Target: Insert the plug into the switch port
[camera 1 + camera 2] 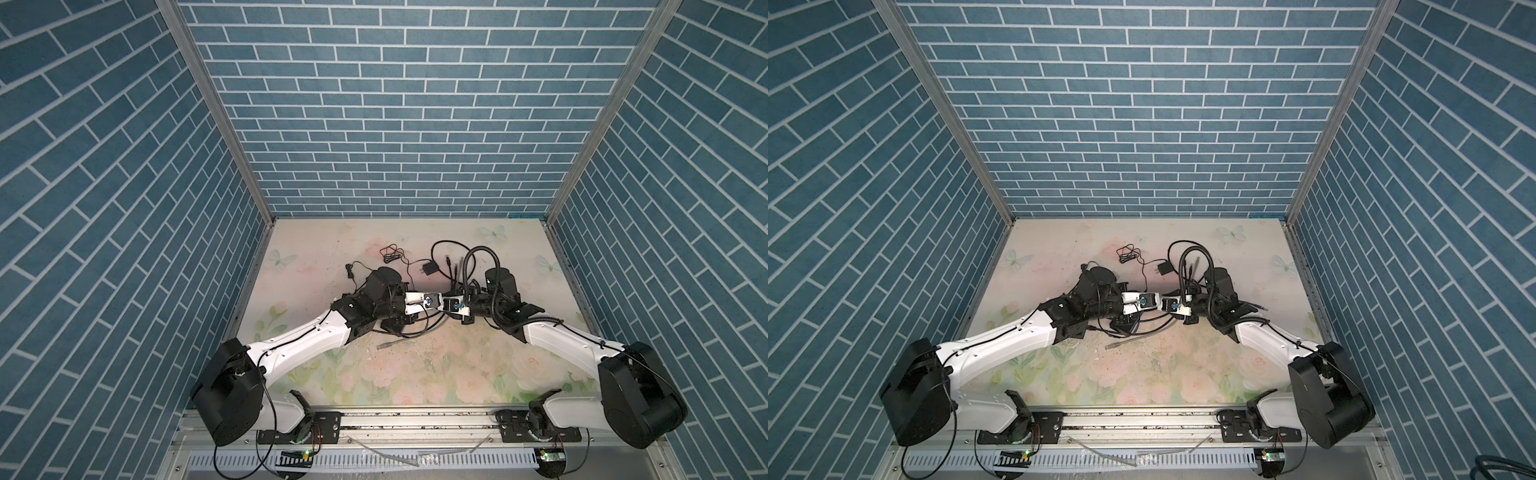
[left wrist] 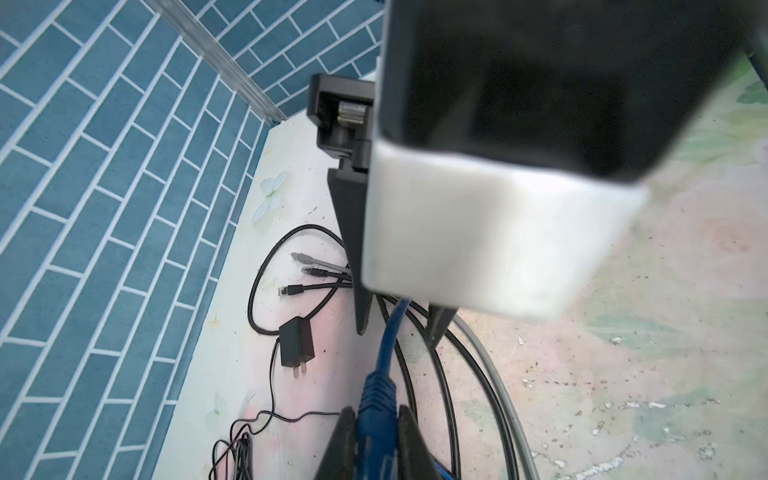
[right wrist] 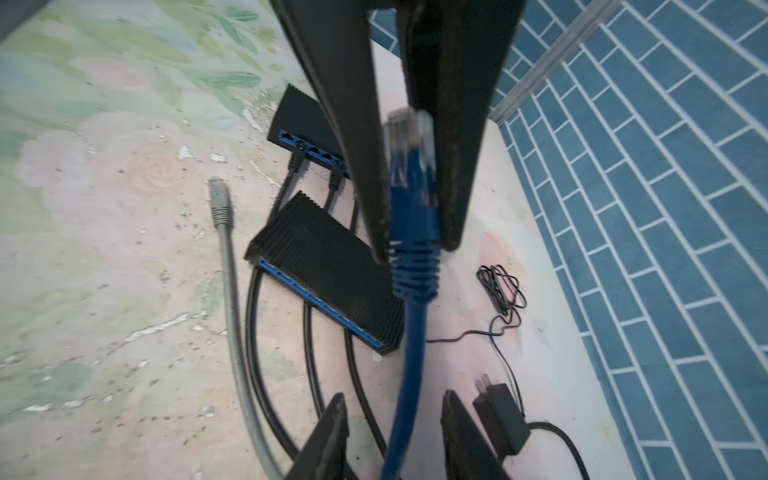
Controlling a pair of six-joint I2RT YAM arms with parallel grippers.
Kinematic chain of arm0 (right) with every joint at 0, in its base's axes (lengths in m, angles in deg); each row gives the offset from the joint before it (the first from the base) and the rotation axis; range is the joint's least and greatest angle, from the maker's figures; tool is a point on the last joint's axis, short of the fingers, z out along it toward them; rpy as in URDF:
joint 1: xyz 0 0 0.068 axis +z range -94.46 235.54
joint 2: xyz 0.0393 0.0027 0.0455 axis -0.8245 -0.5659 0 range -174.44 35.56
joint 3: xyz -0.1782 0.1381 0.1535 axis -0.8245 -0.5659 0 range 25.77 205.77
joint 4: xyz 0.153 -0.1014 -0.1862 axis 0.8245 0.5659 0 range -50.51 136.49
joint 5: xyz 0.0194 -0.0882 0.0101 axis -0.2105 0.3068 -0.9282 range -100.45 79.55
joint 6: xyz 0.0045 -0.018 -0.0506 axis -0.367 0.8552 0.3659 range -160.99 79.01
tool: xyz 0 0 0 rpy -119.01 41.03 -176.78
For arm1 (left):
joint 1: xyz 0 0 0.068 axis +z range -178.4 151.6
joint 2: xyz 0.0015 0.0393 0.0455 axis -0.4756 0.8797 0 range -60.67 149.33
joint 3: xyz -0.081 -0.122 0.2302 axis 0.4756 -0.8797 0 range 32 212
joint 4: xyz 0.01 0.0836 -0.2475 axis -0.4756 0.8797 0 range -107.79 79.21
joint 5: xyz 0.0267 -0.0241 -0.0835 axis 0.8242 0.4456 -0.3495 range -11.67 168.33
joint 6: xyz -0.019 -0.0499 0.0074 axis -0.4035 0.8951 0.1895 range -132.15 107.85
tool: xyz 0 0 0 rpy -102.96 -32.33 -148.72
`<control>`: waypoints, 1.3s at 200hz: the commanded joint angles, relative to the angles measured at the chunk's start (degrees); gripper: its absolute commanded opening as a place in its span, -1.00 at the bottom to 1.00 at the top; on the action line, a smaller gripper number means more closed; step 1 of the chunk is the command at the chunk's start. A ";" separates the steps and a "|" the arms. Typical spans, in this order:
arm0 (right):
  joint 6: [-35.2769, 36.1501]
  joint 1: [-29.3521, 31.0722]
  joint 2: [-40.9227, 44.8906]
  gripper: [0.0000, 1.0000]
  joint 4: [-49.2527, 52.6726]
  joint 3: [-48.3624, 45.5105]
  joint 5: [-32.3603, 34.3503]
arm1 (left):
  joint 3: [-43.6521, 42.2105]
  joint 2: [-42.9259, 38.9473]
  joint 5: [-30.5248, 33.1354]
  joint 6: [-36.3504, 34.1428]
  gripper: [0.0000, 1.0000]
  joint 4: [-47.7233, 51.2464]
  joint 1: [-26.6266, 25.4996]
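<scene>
The blue plug's clear tip [image 3: 409,132] faces back into my left gripper. Next, my right gripper grabs the plug's ribbed boot [image 3: 416,268] and then turns the plug's tip toward the switch first.
The blue plug [image 3: 409,174] has a clear tip and a ribbed blue boot [image 2: 376,390]. My left gripper [image 2: 376,411] is shut on that boot, holding the plug above the table. Its blue cable runs down between the fingers of my right gripper [image 3: 395,399], which stands open with a gap on either side of the cable. Both grippers meet tip to tip mid-table in both top views, left gripper [image 1: 433,303] and right gripper [image 1: 448,305]. Below them lies a black ribbed switch [image 3: 332,257] with a blue port face; a second switch [image 3: 297,116] has black cables plugged in.
A grey cable with its loose plug [image 3: 219,199] lies beside the switches. A black power adapter [image 3: 500,419] and a thin coiled wire [image 3: 500,291] lie towards the back wall. Several black cables [image 2: 291,266] loop over the floral table near the back.
</scene>
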 commanded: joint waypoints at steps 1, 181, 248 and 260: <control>-6.71 0.40 0.56 -0.21 -20.38 -3.28 2.90 | -0.51 -0.68 0.33 6.47 -0.85 -3.45 0.30; -9.86 3.90 1.34 -0.51 -22.66 -3.10 -6.72 | 1.20 1.73 -4.62 8.32 -0.84 -0.64 0.83; -10.95 4.56 0.74 -0.73 -21.55 -2.07 -8.74 | 0.17 1.77 -4.93 9.39 -0.84 -2.41 1.51; -11.36 4.73 0.64 -0.50 -22.12 -2.36 -8.68 | 0.06 1.63 -5.04 9.63 -0.84 -2.48 1.77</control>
